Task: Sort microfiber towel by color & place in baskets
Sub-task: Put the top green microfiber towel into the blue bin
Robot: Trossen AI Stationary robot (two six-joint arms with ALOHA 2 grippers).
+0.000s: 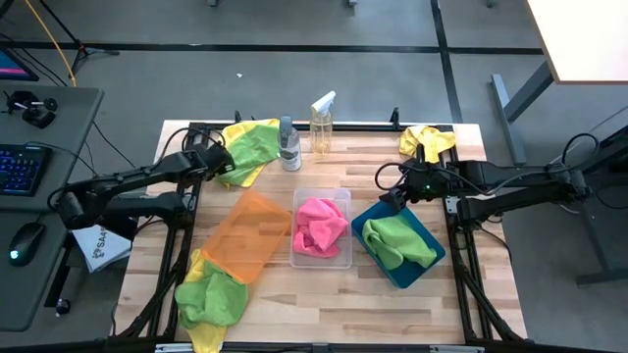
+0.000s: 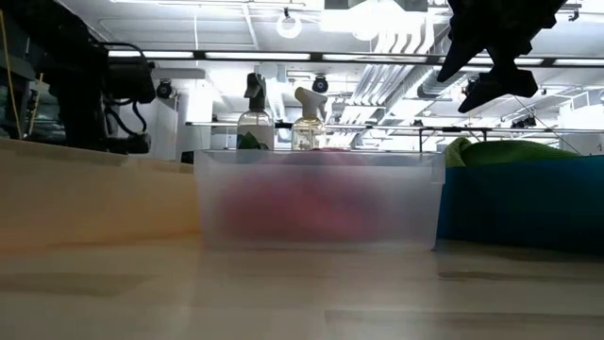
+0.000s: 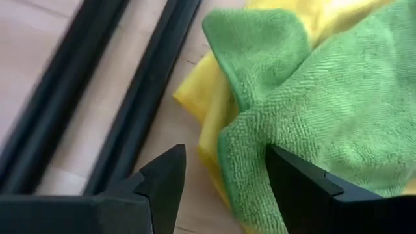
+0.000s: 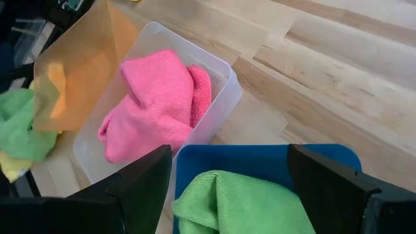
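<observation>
The lime green towel [image 1: 252, 147] should come up alone and hang limp when I lift it, because its folded edge [image 3: 239, 159] lies loose over the yellow towel.
My left gripper [image 1: 224, 157] [image 3: 224, 188] is open at the far left, at the edge of a lime green towel [image 3: 325, 104] that lies on a yellow towel [image 3: 208, 110]. My right gripper [image 1: 392, 193] [image 4: 231, 188] [image 2: 491, 66] is open and empty, raised over the far corner of the teal basket [image 1: 424, 267], which holds a green towel [image 1: 397, 240] [image 4: 234, 201]. The clear basket [image 1: 342, 201] [image 4: 218, 107] holds pink towels [image 1: 320, 226] [image 4: 156, 104]. The orange basket [image 1: 250, 235] sits askew, its near corner over a green and yellow pile [image 1: 211, 299]. My left gripper comes at the green towel's folded edge [image 3: 244, 162] from above, and this edge lies between the two open fingers. One finger [image 3: 296, 188] stands over the green cloth. I cannot tell whether it touches it.
Two clear spray bottles [image 1: 289, 145] [image 1: 322, 123] stand at the far edge, between the arms. Another yellow towel [image 1: 427, 142] lies at the far right corner. Black frame rails [image 3: 130, 97] run along the table's left edge beside my left gripper. Bare wood lies along the near edge.
</observation>
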